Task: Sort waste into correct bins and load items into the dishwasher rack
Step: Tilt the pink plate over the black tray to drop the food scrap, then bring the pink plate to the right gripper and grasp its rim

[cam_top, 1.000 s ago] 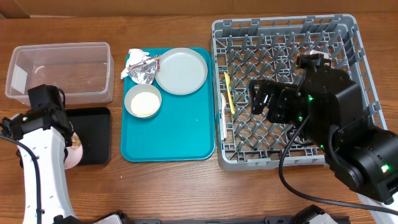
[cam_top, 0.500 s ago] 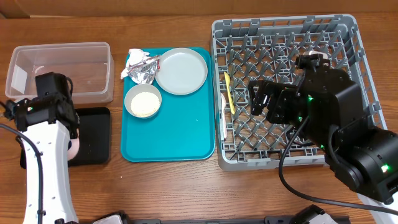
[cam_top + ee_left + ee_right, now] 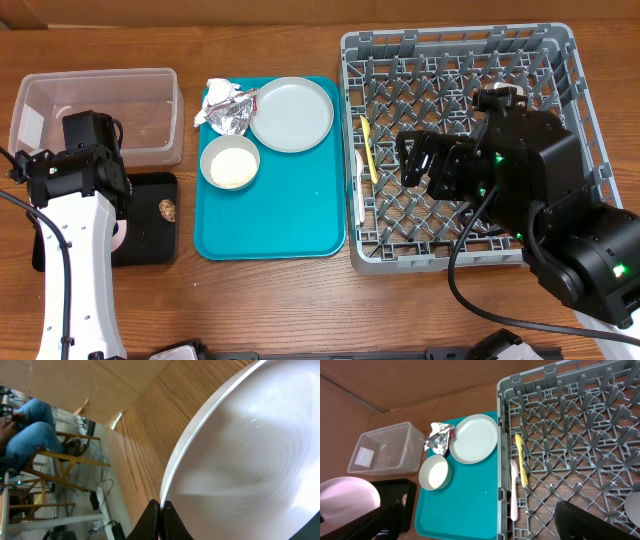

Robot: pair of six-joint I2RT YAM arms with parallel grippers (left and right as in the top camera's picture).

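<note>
Rows of slanted pegs [image 3: 440,95] stand up in the dishwasher rack, so the whitish-pink plate will keep leaning on its edge when the robot lowers it in.
My left gripper [image 3: 161,512] is shut on the rim of the whitish-pink plate [image 3: 250,455], which is tipped steeply beside the black tray [image 3: 150,240]; only a sliver of the plate [image 3: 119,235] shows under the arm. A small brown morsel [image 3: 167,209] lies on that black tray. My right gripper [image 3: 425,160] hangs open over the dishwasher rack [image 3: 575,90] with nothing between its fingers. On the teal tray [image 3: 270,225] sit the foil wrapper [image 3: 230,108], a grey plate [image 3: 291,114] and a small bowl of rice [image 3: 230,163].
The clear tub [image 3: 95,115] stands behind the black tray. A yellow utensil [image 3: 369,148] lies inside the rack's left side, and a whitish fork [image 3: 359,188] rests along its left wall. Bare wood runs along the table front.
My left arm has raised and tipped the whitish-pink plate, and the brown morsel has slid off it onto the black tray. The right arm has not moved.
</note>
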